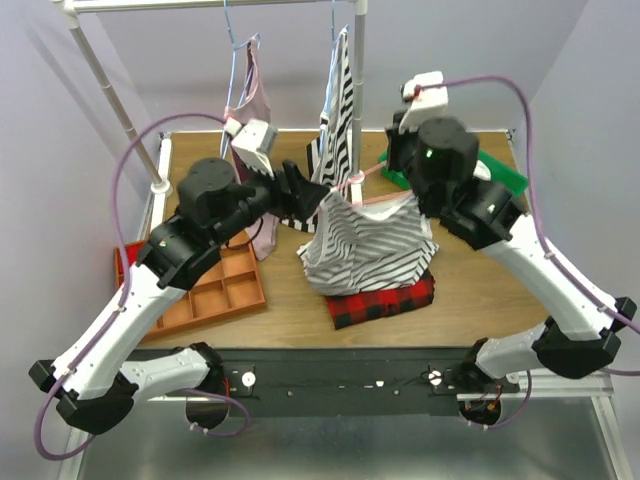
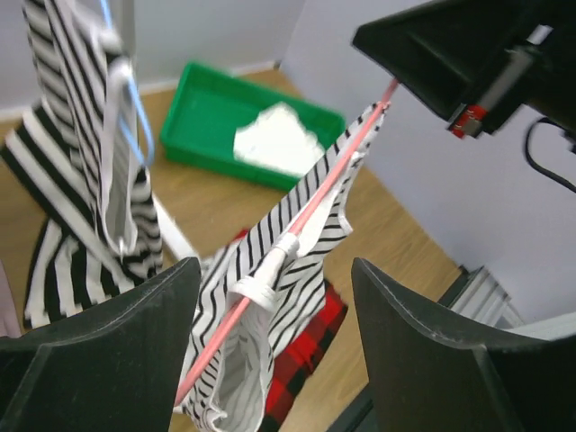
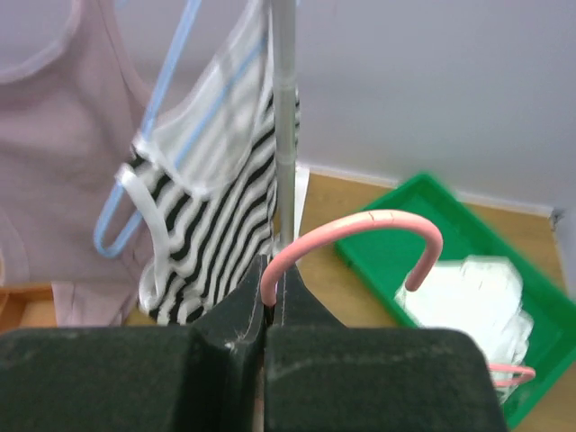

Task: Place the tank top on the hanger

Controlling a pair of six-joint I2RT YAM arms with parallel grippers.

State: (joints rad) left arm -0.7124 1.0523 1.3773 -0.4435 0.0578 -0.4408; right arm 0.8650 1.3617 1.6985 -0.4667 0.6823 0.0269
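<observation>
The tank top [image 1: 368, 248] will stay on and hang down in a long drape when I carry the hanger, because the strap loops [image 2: 256, 288] around the hanger's arm.
The tank top [image 1: 370, 240], white with thin black stripes, hangs off the pink-red hanger [image 1: 362, 178] above the table; one strap is threaded over the hanger's arm [image 2: 310, 209]. My right gripper [image 1: 395, 160] is shut on the base of the hanger's hook [image 3: 360, 227] and holds it up in the air. My left gripper [image 1: 313, 205] is open, with its fingers [image 2: 108, 351] standing either side of the hanger arm and the tank top's strap [image 2: 256, 292] without touching them. In the right wrist view the right gripper [image 3: 270, 306] has its jaws pressed together on the wire.
A clothes rack behind holds a mauve top [image 1: 250, 100] and a boldly striped top [image 1: 340, 110] on light blue hangers [image 3: 148, 135]. A green tray [image 1: 500, 175] stands at the back right and an orange compartment tray [image 1: 215, 290] at the left. A red plaid cloth [image 1: 385, 295] lies under the tank top.
</observation>
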